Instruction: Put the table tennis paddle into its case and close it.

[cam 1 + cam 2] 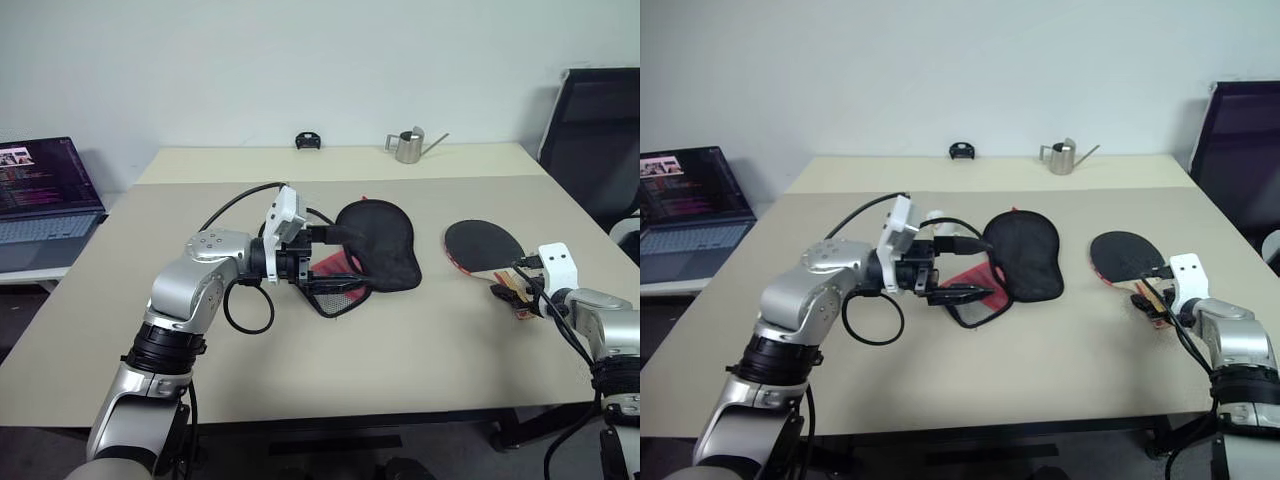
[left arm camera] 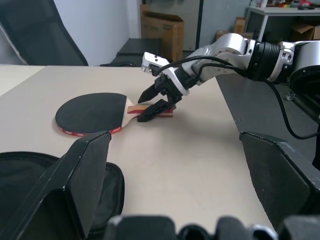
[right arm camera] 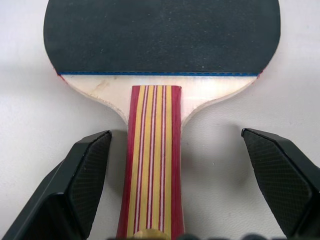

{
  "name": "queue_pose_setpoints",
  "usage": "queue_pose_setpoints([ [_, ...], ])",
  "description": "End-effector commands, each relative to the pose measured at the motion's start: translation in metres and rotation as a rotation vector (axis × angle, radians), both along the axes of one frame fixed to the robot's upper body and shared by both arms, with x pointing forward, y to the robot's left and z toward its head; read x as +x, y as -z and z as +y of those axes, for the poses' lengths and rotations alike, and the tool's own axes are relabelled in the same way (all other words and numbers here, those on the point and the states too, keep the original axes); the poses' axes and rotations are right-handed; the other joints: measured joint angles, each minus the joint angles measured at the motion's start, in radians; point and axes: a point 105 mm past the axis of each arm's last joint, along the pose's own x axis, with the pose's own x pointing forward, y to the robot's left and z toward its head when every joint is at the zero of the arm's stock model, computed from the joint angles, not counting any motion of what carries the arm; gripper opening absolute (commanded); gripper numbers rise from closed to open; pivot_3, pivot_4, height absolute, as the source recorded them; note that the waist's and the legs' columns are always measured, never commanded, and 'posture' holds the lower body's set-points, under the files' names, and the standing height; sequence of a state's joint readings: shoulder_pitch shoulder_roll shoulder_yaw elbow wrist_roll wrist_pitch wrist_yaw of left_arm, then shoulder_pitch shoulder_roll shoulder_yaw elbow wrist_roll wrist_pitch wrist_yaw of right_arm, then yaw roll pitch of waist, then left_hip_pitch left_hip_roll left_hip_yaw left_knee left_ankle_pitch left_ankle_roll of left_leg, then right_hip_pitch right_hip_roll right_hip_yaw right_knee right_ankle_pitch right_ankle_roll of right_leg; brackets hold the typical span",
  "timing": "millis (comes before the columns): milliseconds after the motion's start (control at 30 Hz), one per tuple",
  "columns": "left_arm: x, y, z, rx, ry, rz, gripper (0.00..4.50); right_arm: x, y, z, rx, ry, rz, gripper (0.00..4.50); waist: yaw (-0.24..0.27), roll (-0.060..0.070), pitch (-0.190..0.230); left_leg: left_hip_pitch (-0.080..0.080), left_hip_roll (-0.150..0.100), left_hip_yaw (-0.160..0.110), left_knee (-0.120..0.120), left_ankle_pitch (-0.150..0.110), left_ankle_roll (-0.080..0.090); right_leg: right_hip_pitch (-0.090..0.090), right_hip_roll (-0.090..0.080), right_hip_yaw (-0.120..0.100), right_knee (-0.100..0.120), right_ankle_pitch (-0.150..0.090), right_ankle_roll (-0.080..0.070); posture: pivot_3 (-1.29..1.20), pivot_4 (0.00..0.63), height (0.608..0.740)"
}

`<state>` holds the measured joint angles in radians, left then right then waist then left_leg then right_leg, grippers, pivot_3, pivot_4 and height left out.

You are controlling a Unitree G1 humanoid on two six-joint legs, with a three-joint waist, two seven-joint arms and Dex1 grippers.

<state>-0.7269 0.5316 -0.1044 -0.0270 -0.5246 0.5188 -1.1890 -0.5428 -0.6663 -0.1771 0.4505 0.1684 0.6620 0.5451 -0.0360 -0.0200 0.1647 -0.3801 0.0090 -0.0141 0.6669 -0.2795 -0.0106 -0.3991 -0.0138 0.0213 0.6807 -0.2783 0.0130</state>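
My gripper will lay the paddle (image 1: 484,245) in the case's black half (image 1: 382,245), which lies open with a matching outline, so the paddle should fit inside it, handle included.
The table tennis paddle (image 1: 482,245) lies flat on the beige table (image 1: 430,350) at the right, black face up, its striped red and tan handle (image 3: 155,150) pointing toward my right arm. My right gripper (image 3: 176,136) is open and straddles the handle, one finger (image 3: 85,170) on each side with a gap to the wood. The case (image 1: 380,240), black fabric with a red lower part, lies in the middle of the table. My left gripper (image 1: 335,258) is open and level at the case's red, mesh end, with its fingers side by side above the case and nothing between them.
A metal pitcher (image 1: 408,146) and a small black object (image 1: 308,140) stand at the table's far edge. A laptop (image 1: 45,190) sits on a side desk to the left. A black chair (image 1: 600,130) stands at the right.
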Motion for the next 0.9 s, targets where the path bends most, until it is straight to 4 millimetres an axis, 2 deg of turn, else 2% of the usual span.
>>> queue_pose_setpoints([
  [33,0.000,-0.008,0.002,-0.018,-0.007,-0.037,4.50,0.002,0.010,0.005,0.034,-0.001,0.020,4.48,-0.001,-0.001,-0.001,0.001,0.000,0.000,0.000,0.000,0.000,0.001,0.000,0.000,0.000,0.000,0.000,0.00,0.150,0.740],
  [300,0.000,-0.007,0.004,-0.019,-0.016,-0.035,4.50,0.011,0.016,0.019,0.036,-0.026,0.017,4.48,-0.017,-0.007,0.001,0.014,0.001,0.000,-0.002,0.000,0.000,0.014,0.001,0.001,-0.002,0.000,0.000,0.00,0.150,0.740],
  [400,0.001,-0.007,0.005,-0.018,-0.021,-0.035,4.50,0.014,0.018,0.029,0.028,-0.048,0.012,3.87,-0.021,-0.007,0.001,0.015,0.001,0.000,-0.002,0.000,0.000,0.014,0.002,0.001,-0.001,0.000,0.000,0.00,0.150,0.740],
  [567,0.001,-0.006,0.007,-0.014,-0.028,-0.036,4.50,0.014,0.021,0.038,-0.021,-0.084,0.019,2.20,-0.022,-0.010,0.000,0.015,0.002,0.000,-0.002,0.000,0.000,0.014,0.002,0.001,-0.001,0.000,0.000,0.00,0.150,0.740],
  [667,0.001,-0.006,0.007,-0.012,-0.032,-0.036,4.50,0.013,0.022,0.038,-0.034,-0.084,0.026,1.63,-0.022,-0.013,0.000,0.015,0.002,0.000,-0.002,0.000,0.000,0.014,0.002,0.002,-0.001,0.000,0.000,0.00,0.150,0.740],
  [733,0.001,-0.006,0.008,-0.010,-0.036,-0.037,4.50,0.013,0.022,0.037,-0.049,-0.083,0.031,1.40,-0.022,-0.015,0.000,0.015,0.002,0.000,-0.002,0.000,0.000,0.014,0.002,0.002,-0.001,0.000,0.000,0.00,0.150,0.740],
  [900,0.004,-0.005,0.013,-0.007,-0.058,-0.036,4.50,0.013,0.017,0.033,-0.066,-0.058,0.012,1.19,-0.022,-0.016,0.001,0.015,0.002,0.000,-0.002,0.000,0.000,0.014,0.002,0.002,-0.001,0.000,0.000,0.00,0.150,0.740],
])
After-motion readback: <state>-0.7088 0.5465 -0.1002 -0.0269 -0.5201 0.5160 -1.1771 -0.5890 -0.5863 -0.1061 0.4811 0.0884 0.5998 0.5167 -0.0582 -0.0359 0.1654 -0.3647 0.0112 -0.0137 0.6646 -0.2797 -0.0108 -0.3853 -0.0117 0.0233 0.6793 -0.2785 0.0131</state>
